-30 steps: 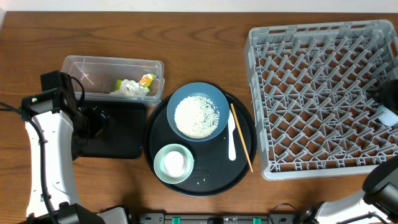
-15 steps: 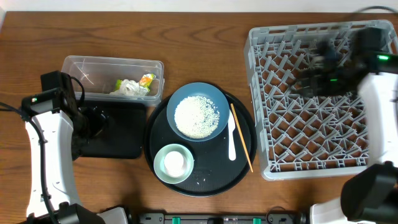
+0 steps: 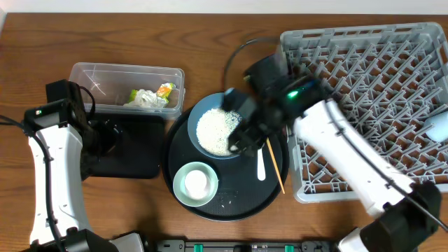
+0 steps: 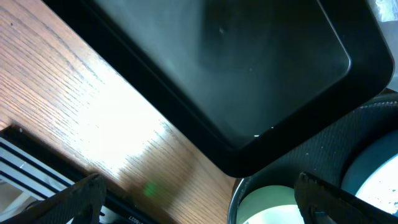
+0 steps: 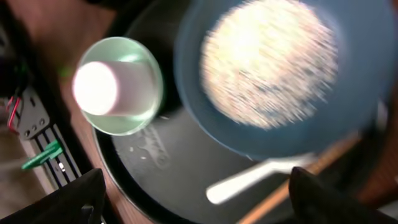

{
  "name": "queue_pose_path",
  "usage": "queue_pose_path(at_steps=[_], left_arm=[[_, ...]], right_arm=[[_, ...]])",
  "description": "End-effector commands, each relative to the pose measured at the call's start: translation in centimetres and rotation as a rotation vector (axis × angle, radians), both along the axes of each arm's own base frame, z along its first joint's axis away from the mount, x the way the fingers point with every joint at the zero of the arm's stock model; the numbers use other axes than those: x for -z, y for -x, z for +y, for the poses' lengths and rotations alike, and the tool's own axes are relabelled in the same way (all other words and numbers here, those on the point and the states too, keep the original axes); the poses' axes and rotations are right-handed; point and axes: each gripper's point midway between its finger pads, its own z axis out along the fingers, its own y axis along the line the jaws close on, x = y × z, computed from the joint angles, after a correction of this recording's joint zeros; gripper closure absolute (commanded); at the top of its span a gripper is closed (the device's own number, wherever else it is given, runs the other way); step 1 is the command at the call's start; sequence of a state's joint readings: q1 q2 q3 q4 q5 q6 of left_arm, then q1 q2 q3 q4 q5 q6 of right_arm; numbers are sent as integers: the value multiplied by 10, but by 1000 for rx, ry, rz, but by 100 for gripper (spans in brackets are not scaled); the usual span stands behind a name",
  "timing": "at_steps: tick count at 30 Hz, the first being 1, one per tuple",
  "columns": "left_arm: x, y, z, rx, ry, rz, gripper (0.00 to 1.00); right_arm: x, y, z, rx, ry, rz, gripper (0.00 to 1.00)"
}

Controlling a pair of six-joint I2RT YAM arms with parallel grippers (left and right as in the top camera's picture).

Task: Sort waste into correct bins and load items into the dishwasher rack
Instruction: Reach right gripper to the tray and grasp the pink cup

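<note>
The robot's right gripper should stay open and go on moving to the pale cup (image 3: 196, 183) until its fingers are on both sides of the cup, because the cup has room around it inside the pale green bowl (image 3: 208, 189).
The dark blue plate (image 3: 210, 108) holds a heap of white rice (image 3: 217, 131) on the large round black tray (image 3: 231, 203). My right gripper (image 3: 241, 140) hovers open and empty over the plate's right side. The right wrist view shows the plate (image 5: 367, 74), the rice (image 5: 267, 62), the white spoon (image 5: 249, 180), a chopstick (image 5: 314, 171) and the pale green bowl (image 5: 134, 121) with a pale cup (image 5: 99, 87) in it, between the open jaws (image 5: 199, 202). My left gripper (image 3: 105, 136) is open over the shallow black tray (image 3: 136, 157). The tissue (image 3: 145, 99) and the wrapper (image 3: 165, 89) lie in the clear tub (image 3: 105, 73).
The grey dishwasher rack (image 3: 364, 105) fills the right side. The spoon (image 3: 261, 164) and chopsticks (image 3: 278, 175) lie on the round tray's right part, the bowl (image 3: 183, 196) at its front. The left wrist view shows the black tray (image 4: 249, 62) and the bowl (image 4: 267, 205).
My right arm swung from over the rack leftward and now hovers over the plate of rice. The left arm has not moved.
</note>
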State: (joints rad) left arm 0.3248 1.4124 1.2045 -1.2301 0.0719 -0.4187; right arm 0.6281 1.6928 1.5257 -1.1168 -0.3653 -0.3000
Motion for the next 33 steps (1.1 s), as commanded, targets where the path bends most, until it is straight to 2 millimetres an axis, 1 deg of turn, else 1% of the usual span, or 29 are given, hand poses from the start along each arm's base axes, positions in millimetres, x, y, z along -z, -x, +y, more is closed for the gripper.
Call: queue_pose_path(at_steps=[1, 4, 7, 9, 12, 18, 26, 29, 33], left_arm=[[3, 3, 1, -8, -3, 18, 2], [3, 3, 1, -8, -3, 19, 2], [3, 4, 1, -8, -2, 21, 2], [3, 4, 1, -8, -2, 22, 2], [3, 4, 1, -8, -2, 22, 2], [3, 4, 1, -8, -2, 22, 2], [3, 4, 1, -7, -2, 22, 2], [3, 4, 1, -4, -2, 22, 2], [3, 4, 1, -4, -2, 22, 2]], right_arm=[[12, 19, 31, -109, 25, -13, 11], [24, 35, 51, -161, 36, -2, 11], [39, 45, 68, -184, 59, 4, 11], [47, 54, 78, -214, 64, 10, 12], [58, 63, 89, -223, 88, 8, 11], [82, 77, 102, -231, 146, 13, 11], [108, 93, 112, -251, 192, 45, 12], [114, 90, 111, -218, 219, 31, 15], [115, 87, 109, -198, 232, 22, 24]])
